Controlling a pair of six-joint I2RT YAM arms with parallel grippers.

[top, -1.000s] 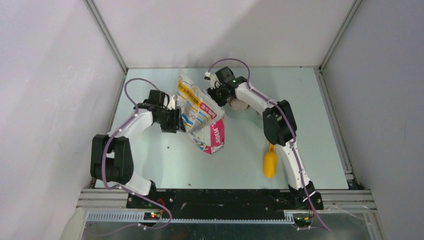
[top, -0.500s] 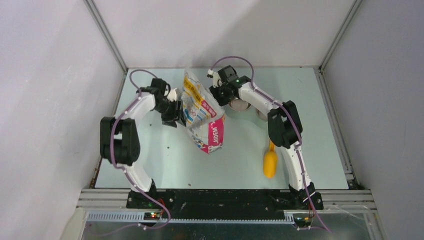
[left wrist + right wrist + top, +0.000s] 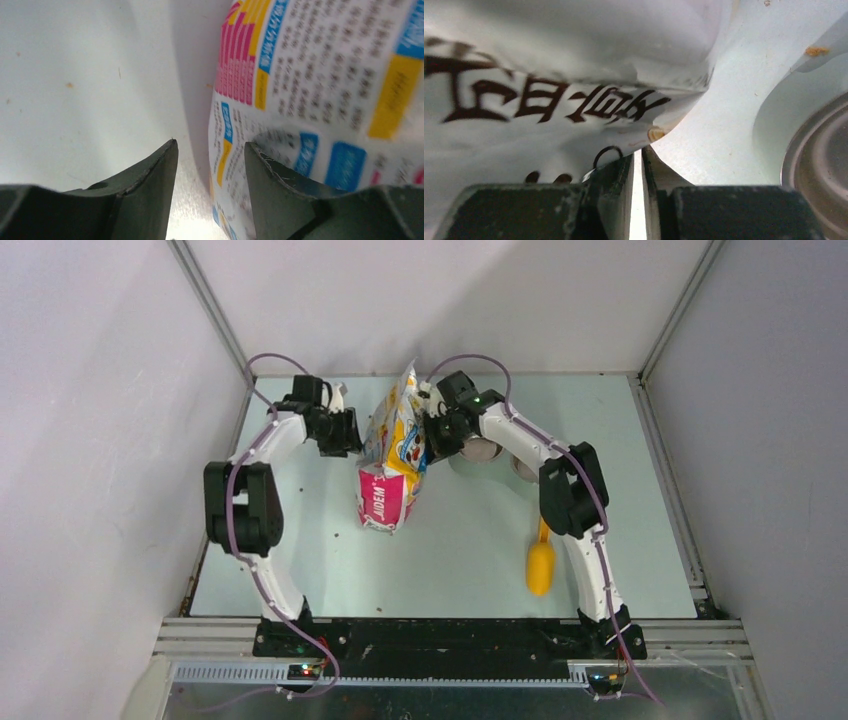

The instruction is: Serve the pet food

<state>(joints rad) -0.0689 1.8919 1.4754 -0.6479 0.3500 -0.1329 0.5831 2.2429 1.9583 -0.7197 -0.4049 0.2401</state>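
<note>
The bag's printed side (image 3: 372, 443) has my left gripper sitting low against it. So next I raise both grippers and pinch the bag's top edge (image 3: 409, 381) before I serve the pet food.
The pet food is mostly hidden inside the glossy yellow, white and pink bag (image 3: 393, 455), which stands tilted at the table's far middle with its pink bottom toward me. One tan pellet (image 3: 656, 134) sticks to the bag's edge, and a few crumbs (image 3: 338, 536) lie on the table. My right gripper (image 3: 432, 433) is nearly shut, and its tips (image 3: 637, 150) meet the bag's upper edge (image 3: 574, 100). My left gripper (image 3: 345, 435) is open just left of the bag. In the left wrist view the printed bag (image 3: 310, 90) lies against the right fingertip (image 3: 255, 155) of that gripper (image 3: 210, 144).
Two metal bowls (image 3: 482, 451) (image 3: 522, 468) sit just right of the right gripper; one rim (image 3: 824, 165) shows in the right wrist view. A yellow scoop (image 3: 540, 565) lies at the near right beside the right arm. Enclosure walls stand close behind.
The bag swung from leaning left to leaning slightly right. The left gripper moved toward the far wall and off the bag's middle. The right gripper barely moved.
</note>
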